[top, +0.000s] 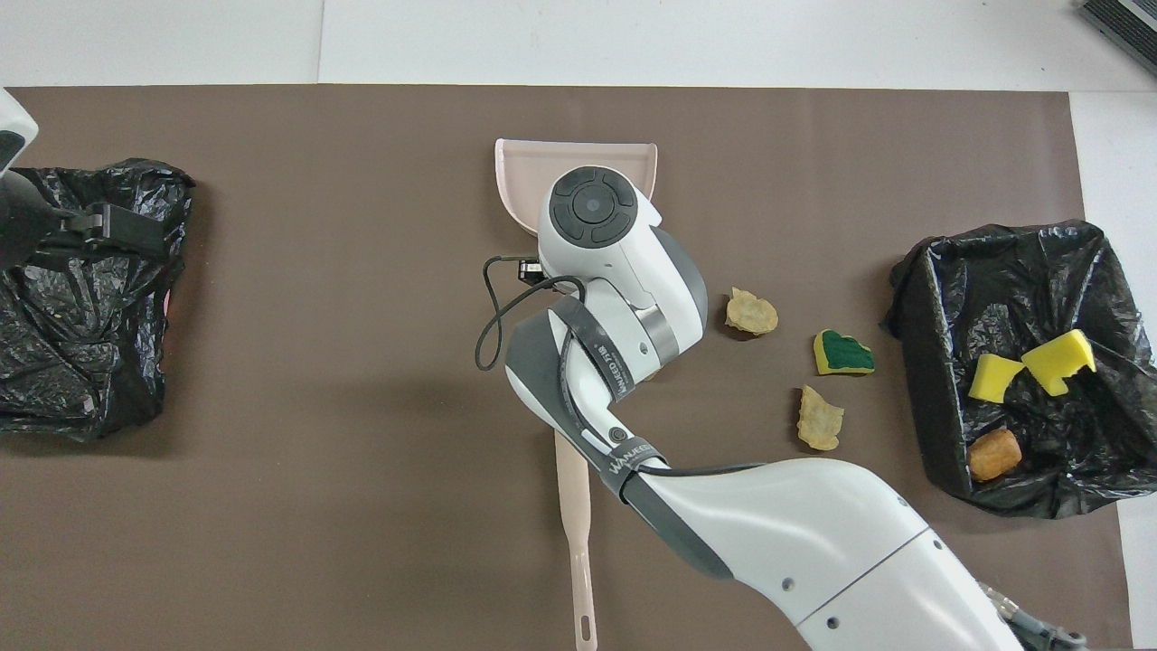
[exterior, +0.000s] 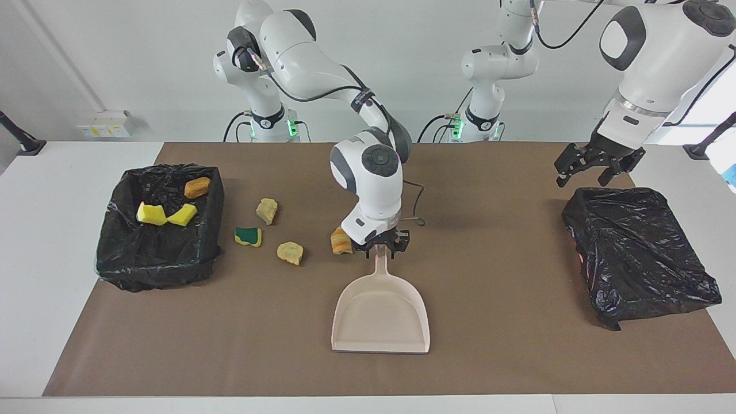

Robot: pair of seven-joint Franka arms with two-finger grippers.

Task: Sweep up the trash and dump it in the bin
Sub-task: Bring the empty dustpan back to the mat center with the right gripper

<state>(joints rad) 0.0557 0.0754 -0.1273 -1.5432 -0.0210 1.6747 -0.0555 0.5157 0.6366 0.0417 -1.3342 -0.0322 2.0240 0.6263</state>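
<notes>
The beige dustpan [top: 575, 163] has a wide shape and raised sides [top: 653, 174], so I expect it to keep all the swept scraps together when the robot carries it to the black bag.
The beige dustpan [exterior: 380, 313] lies flat mid-table, its mouth away from the robots; it also shows in the overhead view [top: 529, 167]. My right gripper [exterior: 380, 250] is down on its handle's end, fingers opening around it. Four scraps of trash lie on the table: a brown lump [exterior: 340, 241] beside that gripper, a tan lump [exterior: 290, 253], a green-and-yellow sponge [exterior: 248, 236] and another tan lump [exterior: 267, 211]. The black-lined bin [exterior: 161, 270] at the right arm's end holds two yellow sponge bits [exterior: 152, 213] and a brown lump [exterior: 197, 187]. My left gripper [exterior: 581, 178] hangs open over a black bag.
A crumpled black bag [exterior: 638, 253] lies at the left arm's end of the table. The beige brush handle [top: 576, 533] lies nearer to the robots than the dustpan, partly under my right arm. A black cable [exterior: 415, 215] loops from the right wrist.
</notes>
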